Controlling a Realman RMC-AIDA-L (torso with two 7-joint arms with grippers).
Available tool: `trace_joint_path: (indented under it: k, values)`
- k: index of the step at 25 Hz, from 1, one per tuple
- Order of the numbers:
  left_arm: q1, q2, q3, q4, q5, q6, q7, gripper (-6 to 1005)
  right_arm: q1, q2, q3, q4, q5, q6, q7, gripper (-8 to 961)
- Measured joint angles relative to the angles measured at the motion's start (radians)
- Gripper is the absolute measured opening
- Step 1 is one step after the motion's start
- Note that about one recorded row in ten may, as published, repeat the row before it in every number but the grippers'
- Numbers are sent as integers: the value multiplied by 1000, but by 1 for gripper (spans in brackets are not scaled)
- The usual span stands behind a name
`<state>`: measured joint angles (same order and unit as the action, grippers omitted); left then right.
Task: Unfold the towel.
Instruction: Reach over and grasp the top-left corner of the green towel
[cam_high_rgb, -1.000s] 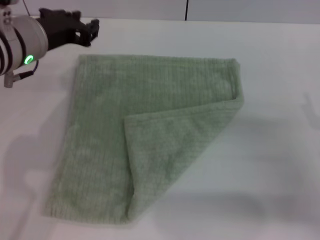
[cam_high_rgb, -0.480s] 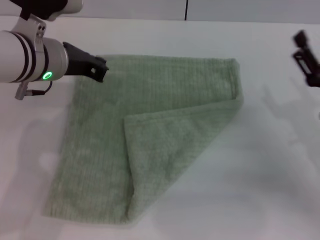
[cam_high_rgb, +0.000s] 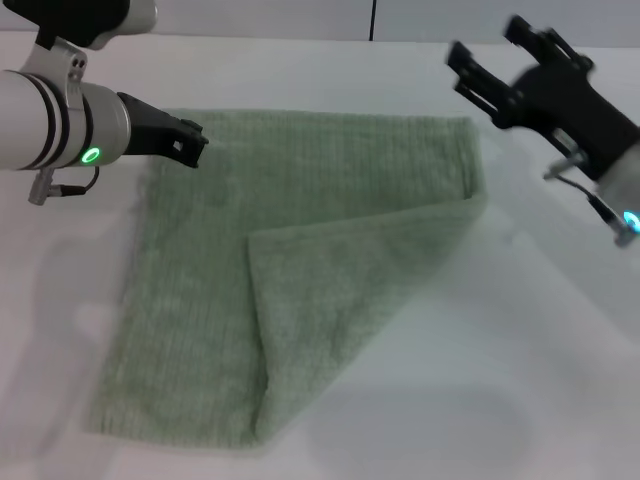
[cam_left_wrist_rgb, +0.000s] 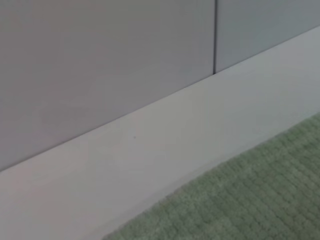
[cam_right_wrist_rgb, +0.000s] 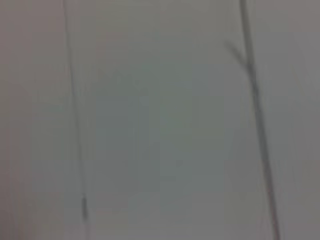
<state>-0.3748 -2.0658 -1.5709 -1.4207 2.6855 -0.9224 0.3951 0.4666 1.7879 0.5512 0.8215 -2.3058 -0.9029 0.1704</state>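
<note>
The folded flap (cam_high_rgb: 325, 300) lies over the middle of the towel while the robot's right gripper hangs high and away, so the right gripper should swing left over the towel and go down to the flap's tip (cam_high_rgb: 260, 245).
The pale green towel (cam_high_rgb: 300, 270) lies flat on the white table (cam_high_rgb: 520, 340). Its near right corner is folded over onto the middle, and the flap's tip (cam_high_rgb: 252, 242) points left. My left gripper (cam_high_rgb: 192, 145) hangs over the towel's far left corner. The left wrist view shows the towel's far edge (cam_left_wrist_rgb: 250, 200) close below. My right gripper (cam_high_rgb: 492, 55) is open and empty, in the air above the towel's far right corner. The right wrist view shows only blurred grey wall.
A grey wall (cam_high_rgb: 300, 15) with a dark vertical seam (cam_high_rgb: 373, 18) rises behind the table's far edge. Bare table lies to the right of and in front of the towel.
My right arm has swung in from the right edge to above the towel's far right corner. My left gripper has moved nearer, from behind the towel to over the far left corner. The towel has not moved.
</note>
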Motion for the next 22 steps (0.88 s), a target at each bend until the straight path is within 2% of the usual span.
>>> trace_joint_path:
  k: [2,3,4,6,8,10,13,14,15,19,21,22]
  values:
    - [-6,1,-6,6,0,-1,-9,-1,-28,-28,121,157,-121,215,-7,788]
    - [-7,1,-7,6,0,-2,-9,-1,-45,-34,183,240,-189,330,-8,788]
    - [-7,2,-7,5,0,-4,-10,-1,-69,-32,255,331,-266,486,-10,788]
    - [-8,2,-9,4,0,-5,-10,-1,-124,1,391,512,-422,805,-16,788]
    - [-11,2,-13,3,-1,-6,-9,0,-165,54,492,674,-528,1076,-37,787]
    - [-14,2,-16,6,0,-6,-7,0,-182,138,613,817,-574,1353,-115,787]
    - [-19,2,-18,12,-1,-6,-4,0,-178,253,780,922,-508,1650,-323,787]
    - [-21,2,-18,13,0,-6,-4,0,-172,279,822,940,-464,1715,-390,787]
    - [-21,2,-18,13,0,-6,-4,1,-157,287,858,946,-379,1778,-450,786]
    - [-26,3,-25,23,10,-2,-3,1,-56,264,935,908,-151,1951,-514,786]
    - [-30,3,-31,29,17,-4,-3,1,-19,269,970,883,-117,2030,-530,786]
    - [-38,3,-33,39,26,-8,-3,1,8,279,987,862,-109,2098,-539,786]
